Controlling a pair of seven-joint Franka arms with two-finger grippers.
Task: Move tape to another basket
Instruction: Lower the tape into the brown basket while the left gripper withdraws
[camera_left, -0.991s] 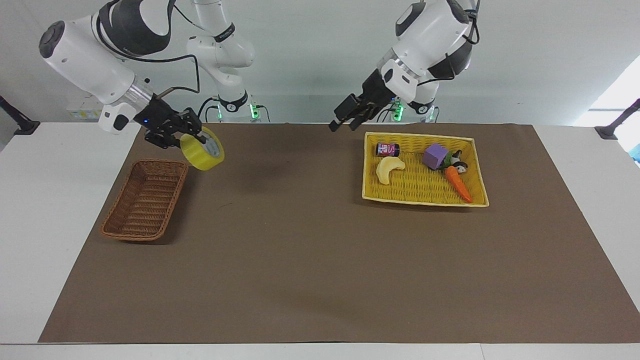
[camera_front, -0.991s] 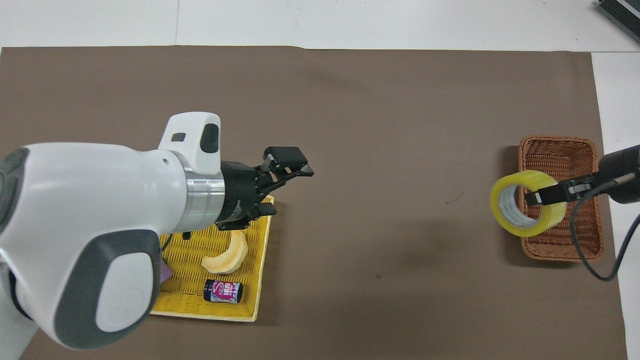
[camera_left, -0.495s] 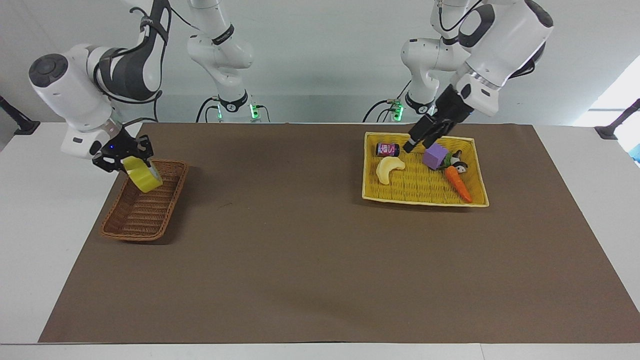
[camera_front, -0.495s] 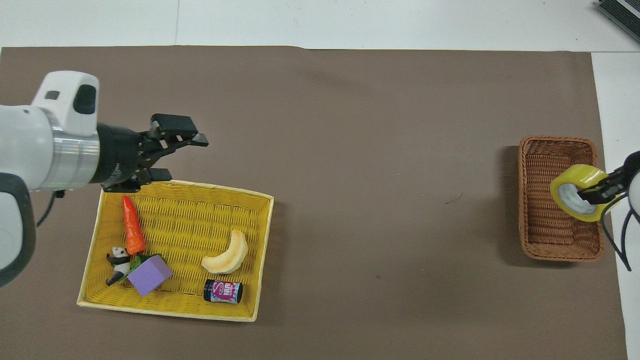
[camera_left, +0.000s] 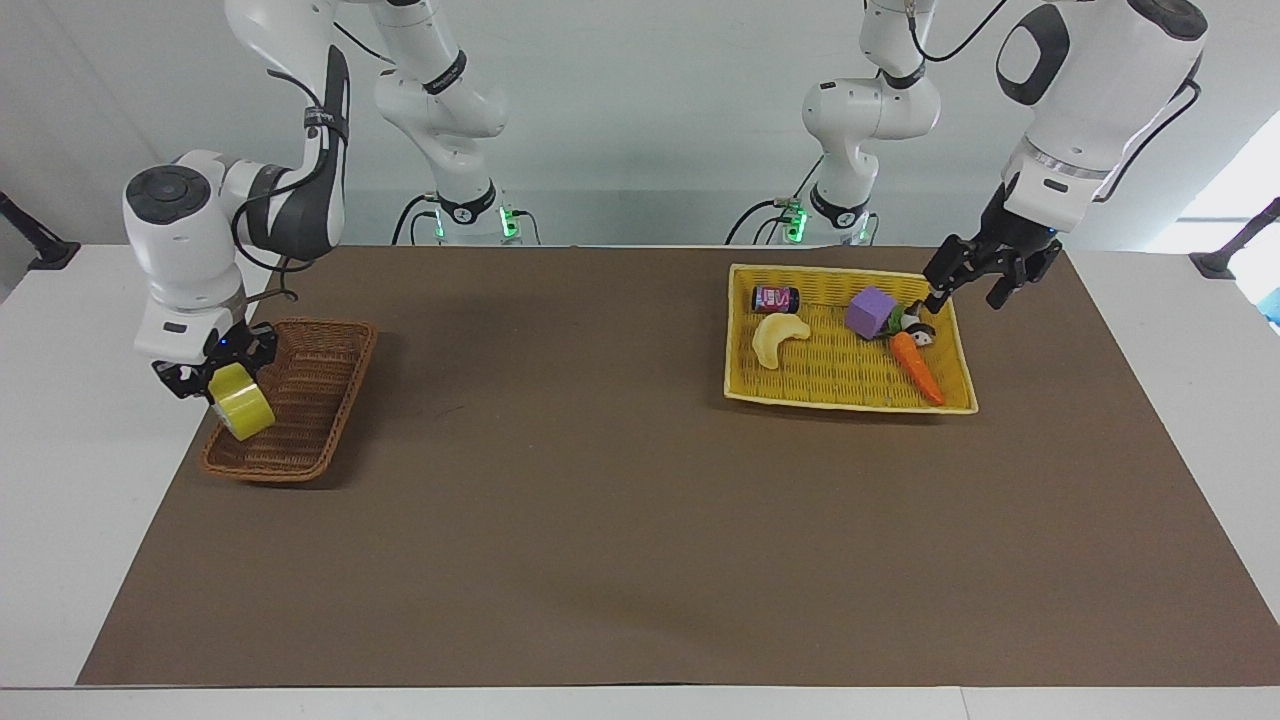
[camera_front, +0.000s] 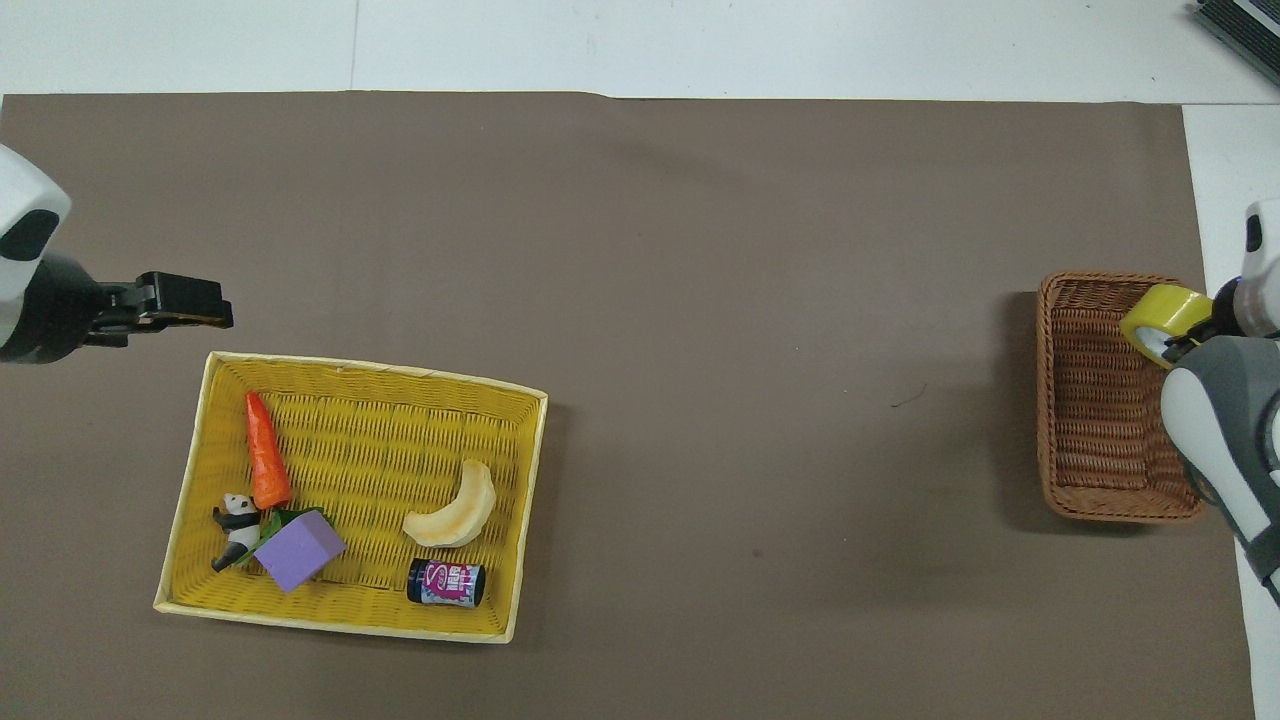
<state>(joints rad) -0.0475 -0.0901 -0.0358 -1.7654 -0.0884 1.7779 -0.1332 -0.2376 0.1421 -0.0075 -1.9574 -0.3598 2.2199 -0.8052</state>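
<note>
The yellow tape roll (camera_left: 242, 403) is over the far right part of the brown wicker basket, so my right gripper needs to move the roll back over the basket's middle (camera_front: 1105, 410) before it opens.
The yellow tape roll (camera_left: 242, 408) hangs in my right gripper (camera_left: 222, 388), which is shut on it. The roll is just above the brown wicker basket (camera_left: 300, 440), over the basket's long rim toward the right arm's end of the table. In the overhead view the tape (camera_front: 1165, 318) shows at the edge of the basket (camera_front: 1100, 420), partly under the right arm; the right gripper (camera_front: 1185, 338) is mostly hidden there. My left gripper (camera_left: 968, 288) is open and empty, over the mat beside a corner of the yellow basket (camera_left: 840, 385). It also shows in the overhead view (camera_front: 200, 305).
The yellow basket (camera_front: 370, 450) holds a pale banana toy (camera_left: 778, 337), a purple block (camera_left: 870, 312), a carrot (camera_left: 917, 366), a small panda figure (camera_left: 918, 330) and a small dark can (camera_left: 775, 298). A brown mat (camera_left: 600, 500) covers the table between the baskets.
The right gripper has carried the tape across the wicker basket and lower, to its outer rim. The left arm has swung away from the table's middle, past the yellow basket.
</note>
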